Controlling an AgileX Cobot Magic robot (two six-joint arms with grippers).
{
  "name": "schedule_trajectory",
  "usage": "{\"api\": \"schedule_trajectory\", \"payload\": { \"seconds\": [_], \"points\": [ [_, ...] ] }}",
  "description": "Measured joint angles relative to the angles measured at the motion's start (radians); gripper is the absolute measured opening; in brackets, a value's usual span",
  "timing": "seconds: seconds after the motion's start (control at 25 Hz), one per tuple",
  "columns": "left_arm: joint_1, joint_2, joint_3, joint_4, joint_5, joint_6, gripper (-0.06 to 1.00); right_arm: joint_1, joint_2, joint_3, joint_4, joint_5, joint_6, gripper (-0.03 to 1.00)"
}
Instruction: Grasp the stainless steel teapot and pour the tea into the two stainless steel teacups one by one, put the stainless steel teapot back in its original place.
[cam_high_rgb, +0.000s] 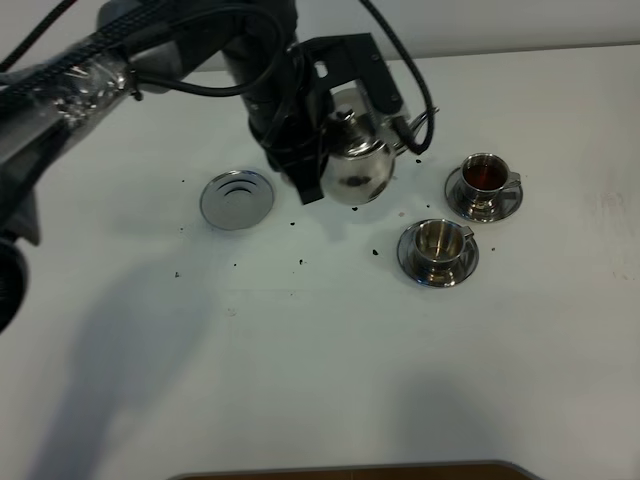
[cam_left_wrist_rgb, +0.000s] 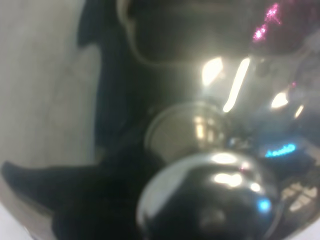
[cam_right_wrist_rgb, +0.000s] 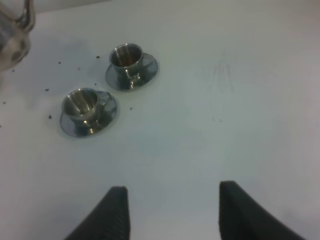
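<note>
My left gripper needs to turn the teapot's spout (cam_high_rgb: 420, 124) because it points away from the empty nearer teacup. The spout should be over that teacup (cam_high_rgb: 438, 241) before the gripper tilts to pour.
The stainless steel teapot (cam_high_rgb: 357, 165) hangs tilted above the table, between the round ridged coaster (cam_high_rgb: 237, 198) and the two teacups. My left gripper (cam_high_rgb: 310, 165) is shut on its handle side. Up close, the teapot's mirrored body and lid knob (cam_left_wrist_rgb: 210, 200) fill the left wrist view and hide the fingers. The far teacup (cam_high_rgb: 487, 178) (cam_right_wrist_rgb: 126, 56) holds reddish tea. The nearer teacup (cam_high_rgb: 438, 243) (cam_right_wrist_rgb: 81, 103) shows only bare steel inside. Each stands on its own saucer. My right gripper (cam_right_wrist_rgb: 172, 210) is open above bare table, well short of the cups.
Dark specks (cam_high_rgb: 300, 262) are scattered on the white table around the coaster and the cups. A brown edge (cam_high_rgb: 350, 470) runs along the table's front. The left arm (cam_high_rgb: 90, 70) reaches in from the upper left, with cables looping over the teapot.
</note>
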Motion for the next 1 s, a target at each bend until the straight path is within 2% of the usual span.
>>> {"api": "schedule_trajectory", "payload": {
  "seconds": [0.28,0.48,0.64,0.76,1.0],
  "points": [
    [0.05,-0.148,0.231,0.0,-0.001,0.008,0.24,0.0,0.0,0.0,0.0,0.0,0.0,0.42],
    [0.051,-0.194,0.373,0.048,-0.025,0.023,0.24,0.0,0.0,0.0,0.001,0.0,0.0,0.42],
    [0.051,-0.195,0.447,0.106,-0.152,0.083,0.24,0.0,0.0,0.0,0.001,0.0,0.0,0.42],
    [0.051,-0.195,0.486,0.14,-0.294,0.159,0.24,0.0,0.0,0.0,0.001,0.0,0.0,0.42],
    [0.051,-0.177,0.503,0.145,-0.517,0.322,0.24,0.0,-0.001,0.0,0.001,0.0,0.0,0.42]
  ]
}}
